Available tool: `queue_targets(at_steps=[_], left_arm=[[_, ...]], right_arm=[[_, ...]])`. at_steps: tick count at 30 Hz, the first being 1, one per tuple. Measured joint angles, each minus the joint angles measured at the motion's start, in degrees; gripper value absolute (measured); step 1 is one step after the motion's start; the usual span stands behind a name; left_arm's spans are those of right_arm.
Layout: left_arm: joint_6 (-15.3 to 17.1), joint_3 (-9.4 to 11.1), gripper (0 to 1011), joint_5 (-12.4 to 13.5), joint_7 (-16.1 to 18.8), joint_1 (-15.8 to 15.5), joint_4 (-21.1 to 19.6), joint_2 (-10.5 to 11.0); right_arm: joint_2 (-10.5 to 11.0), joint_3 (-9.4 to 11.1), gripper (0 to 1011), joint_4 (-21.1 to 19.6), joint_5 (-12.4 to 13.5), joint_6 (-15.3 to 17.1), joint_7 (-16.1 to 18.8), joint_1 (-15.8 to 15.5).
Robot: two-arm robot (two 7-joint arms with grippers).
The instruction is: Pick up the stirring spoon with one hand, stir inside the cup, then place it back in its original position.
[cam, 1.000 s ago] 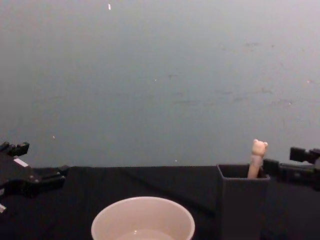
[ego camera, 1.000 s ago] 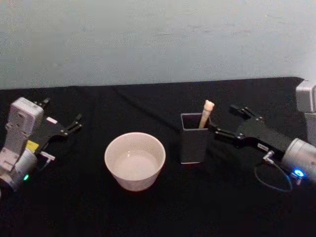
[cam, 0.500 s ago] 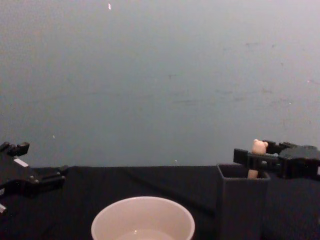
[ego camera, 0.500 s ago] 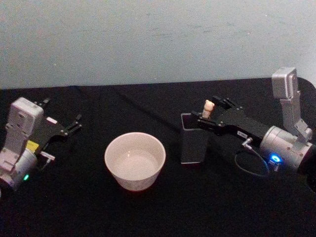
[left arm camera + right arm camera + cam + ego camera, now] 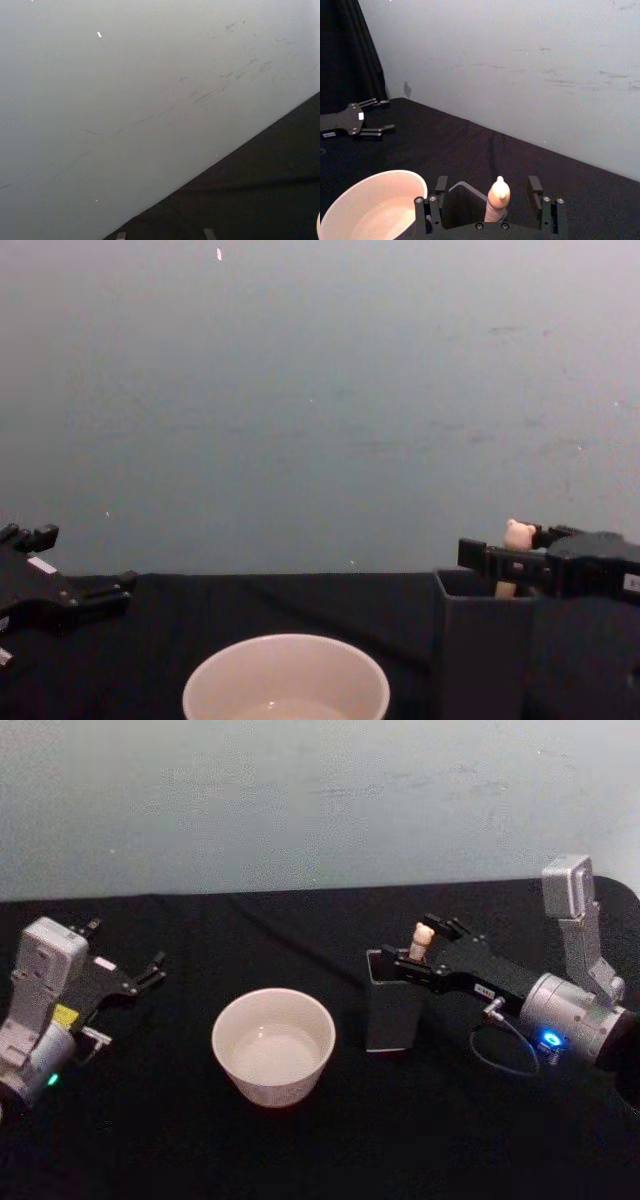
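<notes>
I expect the stirring spoon [image 5: 518,536] to slide free when I lift it, its hidden metal bowl coming out last, because its handle leans in the holder's wide opening [image 5: 472,586].
The stirring spoon [image 5: 421,939] stands in the dark grey square holder [image 5: 392,1010], its original position, with the bear-head handle poking above the rim. My right gripper [image 5: 424,946] is open and straddles that handle. In the right wrist view the handle [image 5: 498,198] rises between the two fingers [image 5: 441,185] with a gap on each side. From the chest view the bear head [image 5: 518,534] shows just above the right gripper [image 5: 505,562] and the holder [image 5: 480,640]. The cream bowl [image 5: 273,1045] sits left of the holder. My left gripper [image 5: 140,975] is parked open at the far left.
A black cloth covers the table [image 5: 320,1150], which ends at a pale wall behind. A thin cable loops under the right wrist [image 5: 500,1055]. The left gripper [image 5: 367,117] also shows far off in the right wrist view, beyond the bowl [image 5: 375,205].
My right gripper moved in from the right of the holder and now has its fingers on either side of the spoon handle. The left arm, bowl and holder stayed still.
</notes>
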Motion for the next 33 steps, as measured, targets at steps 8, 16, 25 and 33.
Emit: queue_targets(at_steps=[8,16,25,33], left_arm=[[0.0,0.0,1001,0.0,0.0,0.0,0.0,0.0],[0.0,0.0,1001,0.0,0.0,0.0,0.0,0.0],[0.0,0.0,1001,0.0,0.0,0.0,0.0,0.0],[0.0,0.0,1001,0.0,0.0,0.0,0.0,0.0]], right_arm=[[0.1,0.1,980,-0.2,0.1,0.0,0.0,-0.1],[0.2,0.1,787,-0.3,0.2,-0.1,0.0,-0.2],[0.2,0.2,486,-0.3,0.2,-0.1,0.0,-0.3],[0.2,0.2,243,-0.3,0.3,-0.1,0.0,-0.3]])
